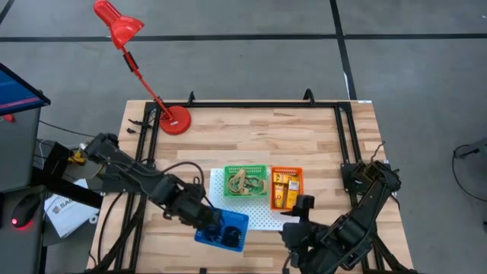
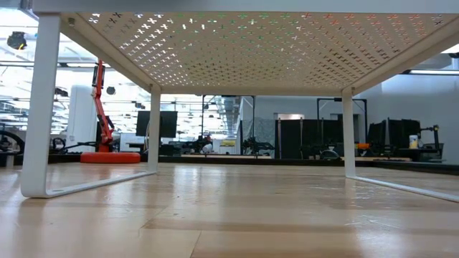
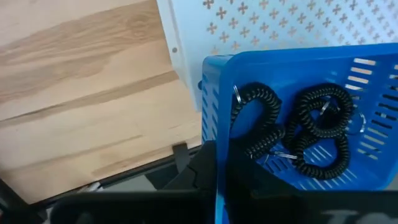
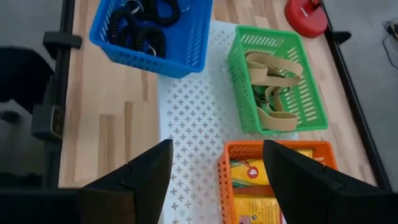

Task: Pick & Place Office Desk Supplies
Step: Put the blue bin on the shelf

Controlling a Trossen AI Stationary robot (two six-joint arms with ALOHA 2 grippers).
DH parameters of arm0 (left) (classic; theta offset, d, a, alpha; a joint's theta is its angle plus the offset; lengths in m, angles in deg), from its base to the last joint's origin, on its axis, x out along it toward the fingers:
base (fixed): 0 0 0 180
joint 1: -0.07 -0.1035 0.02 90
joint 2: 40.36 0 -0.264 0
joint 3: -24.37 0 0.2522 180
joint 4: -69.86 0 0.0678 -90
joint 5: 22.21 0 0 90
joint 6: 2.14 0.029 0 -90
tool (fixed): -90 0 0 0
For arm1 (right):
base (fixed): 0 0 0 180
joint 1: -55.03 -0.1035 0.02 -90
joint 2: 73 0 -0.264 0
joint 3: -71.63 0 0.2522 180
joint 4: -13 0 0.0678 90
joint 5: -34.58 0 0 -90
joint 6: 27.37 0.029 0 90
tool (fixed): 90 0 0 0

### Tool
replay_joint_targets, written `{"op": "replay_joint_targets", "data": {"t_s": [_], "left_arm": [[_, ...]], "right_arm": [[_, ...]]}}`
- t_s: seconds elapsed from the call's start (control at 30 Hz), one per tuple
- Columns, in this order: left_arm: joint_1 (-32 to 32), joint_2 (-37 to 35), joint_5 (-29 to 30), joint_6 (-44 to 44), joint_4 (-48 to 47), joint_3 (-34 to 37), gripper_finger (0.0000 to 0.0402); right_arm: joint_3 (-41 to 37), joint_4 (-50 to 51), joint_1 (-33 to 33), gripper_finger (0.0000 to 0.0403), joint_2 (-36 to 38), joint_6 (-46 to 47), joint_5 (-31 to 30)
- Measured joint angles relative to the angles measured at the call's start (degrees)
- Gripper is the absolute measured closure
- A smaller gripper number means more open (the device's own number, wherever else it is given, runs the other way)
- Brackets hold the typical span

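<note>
My left gripper should move the basket farther over the board (image 1: 235, 204) and regrip its corner to settle it: the blue basket's near part (image 1: 221, 240) overhangs the white board's edge.
A blue basket (image 1: 228, 232) holding black coiled loops (image 3: 317, 130) is over the near left corner of the white perforated board (image 1: 262, 217). My left gripper (image 1: 207, 217) is shut on its left wall. On the board stand a green basket (image 4: 273, 81) of tan rubber bands and an orange basket (image 4: 224, 180) of yellow-orange packets. My right gripper (image 4: 214, 180) hangs open above the board's near right part, beside the orange basket, with nothing between its fingers. My left gripper has the blue basket's side wall (image 3: 216, 180) between its fingers, one dark finger (image 3: 196, 174) on the outside of the wall. The fingers come slanting down from the table's left. Whether the basket rests on the board or hangs clear, I cannot tell.
A red desk lamp (image 1: 144, 76) stands with its round base (image 1: 175, 120) at the table's far left. The white board is a raised shelf on legs (image 2: 39, 107), with bare wood under it. A black frame (image 1: 251, 104) runs along the table's edges.
</note>
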Motion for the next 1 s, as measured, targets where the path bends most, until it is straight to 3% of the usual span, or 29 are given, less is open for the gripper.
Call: {"op": "replay_joint_targets", "data": {"t_s": [0.33, 0.73, 1.0], "left_arm": [[-1.0, 0.2, 3.1, -2.1, -2.6, 0.2, 0.0400], [-3.9, 0.2, 6.6, 2.4, -3.9, 0.2, 0.0397], [-4.8, 0.2, 7.6, 7.8, -3.6, 0.3, 0.0354]], "right_arm": [[0.0, 0.0, 2.0, 0.0158, 0.3, -3.2, 1.5], [0.0, 0.0, 0.8, 0.0158, 0.3, -1.7, 3.0], [0.0, 0.0, 0.7, 0.0158, 0.3, -1.2, 3.2]]}}
